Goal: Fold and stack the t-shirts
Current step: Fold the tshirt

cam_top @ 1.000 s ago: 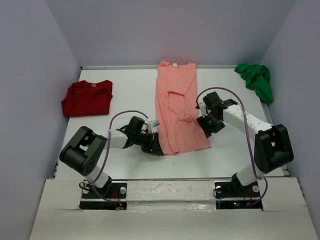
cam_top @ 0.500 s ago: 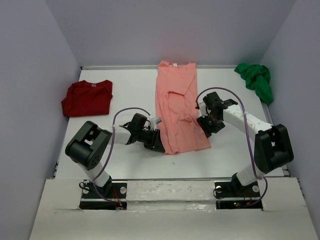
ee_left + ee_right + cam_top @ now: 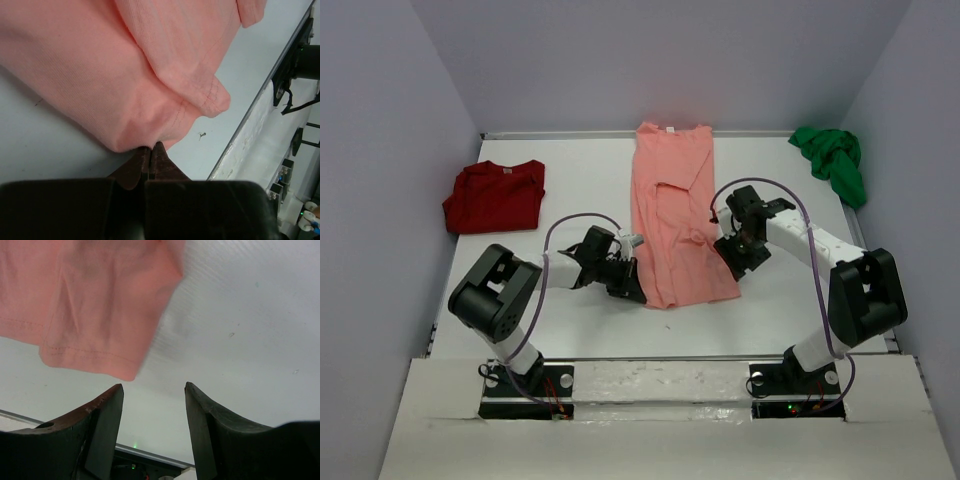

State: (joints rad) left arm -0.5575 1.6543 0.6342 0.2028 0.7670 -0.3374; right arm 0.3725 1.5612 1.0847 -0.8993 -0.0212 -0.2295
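Note:
I should keep moving my right gripper in, since the pink t-shirt's loose hem corner (image 3: pixel 737 295) points toward its open fingers, until they can close on that corner (image 3: pixel 129 376).
A salmon-pink t-shirt (image 3: pixel 675 215) lies folded lengthwise down the middle of the table, collar at the far side. My left gripper (image 3: pixel 632 290) is low at its near left corner, and in the left wrist view (image 3: pixel 151 146) it is shut on the edge of the pink cloth (image 3: pixel 125 65), which bunches at the tips. My right gripper (image 3: pixel 733 262) hovers open beside the shirt's near right corner (image 3: pixel 100 300), with only bare table between its fingers (image 3: pixel 105 410). A dark red t-shirt (image 3: pixel 495 195) lies folded at the far left. A bright green t-shirt (image 3: pixel 832 160) sits crumpled at the far right.
Purple-grey walls close in the white table (image 3: pixel 580 190) on three sides. The table's near edge with a white rail (image 3: pixel 260 130) runs close behind the left gripper.
My left gripper has slid right to the pink shirt's near left corner and shut on its edge. The right arm has barely moved and stays open.

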